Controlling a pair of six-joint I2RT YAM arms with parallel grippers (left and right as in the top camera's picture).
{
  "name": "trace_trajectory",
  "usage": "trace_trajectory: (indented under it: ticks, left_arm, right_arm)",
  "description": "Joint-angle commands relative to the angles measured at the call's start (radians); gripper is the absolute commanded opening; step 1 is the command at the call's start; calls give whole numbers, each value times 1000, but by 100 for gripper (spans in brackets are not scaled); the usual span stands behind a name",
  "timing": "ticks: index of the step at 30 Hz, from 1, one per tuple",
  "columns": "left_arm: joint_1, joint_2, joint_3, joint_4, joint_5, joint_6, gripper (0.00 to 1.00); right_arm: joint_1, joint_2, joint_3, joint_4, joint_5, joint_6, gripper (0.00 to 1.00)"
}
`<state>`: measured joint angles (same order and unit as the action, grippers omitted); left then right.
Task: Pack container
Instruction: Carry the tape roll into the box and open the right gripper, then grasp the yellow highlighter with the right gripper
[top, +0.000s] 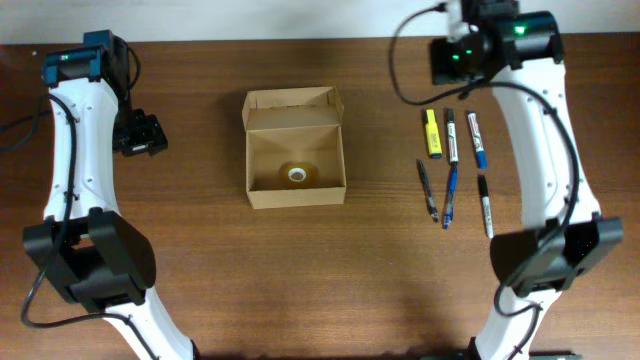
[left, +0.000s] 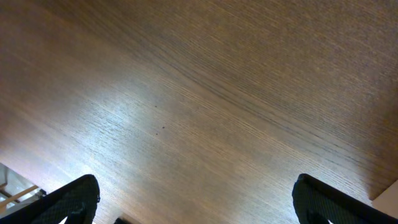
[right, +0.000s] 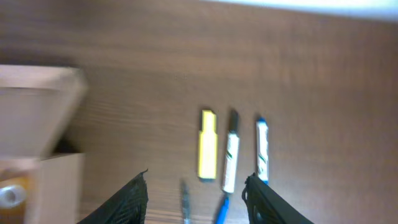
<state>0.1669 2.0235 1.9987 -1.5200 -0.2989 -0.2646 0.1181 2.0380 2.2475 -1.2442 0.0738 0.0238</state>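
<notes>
The yellow highlighter's narrow width (right: 208, 149) is in line with my right gripper's open fingers, clear of the black-capped marker. I should keep going down until the fingers are on both sides of the highlighter.
The tan cardboard container (top: 295, 150) stands open at the table's middle, lid flap up at the back, with a roll of tape (top: 298, 175) inside. It also shows at the left edge of the right wrist view (right: 37, 118). To its right lie a yellow highlighter (top: 433, 133), a black-capped marker (top: 451, 135), a blue-capped marker (top: 477, 139) and several pens (top: 450, 195). My right gripper (right: 196, 196) is open and empty, high over the markers at the far right. My left gripper (left: 196, 202) is open and empty over bare wood at the far left.
The highlighter (right: 208, 145) and both markers (right: 230, 152) lie ahead of the right fingers. A black marker (top: 485, 205) lies nearest the right arm. The table's far edge runs close behind my right gripper.
</notes>
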Motion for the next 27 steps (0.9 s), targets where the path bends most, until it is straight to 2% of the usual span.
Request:
trace_trajectory:
  ticks: [1,4,13,27]
  left_arm:
    - [6,8,-3,2,0,8,100]
    - [6,8,-3,2,0,8,100]
    - [6,8,-3,2,0,8,100]
    - [6,8,-3,2,0,8,100]
  right_arm:
    - [-34,91,-84,25,-74,45,54]
    - [-45,155,-94,37,-74,45,57]
    - [-55,309,-94,75,-46,44,58]
    - [-55,450,-94,81,-6,44,58]
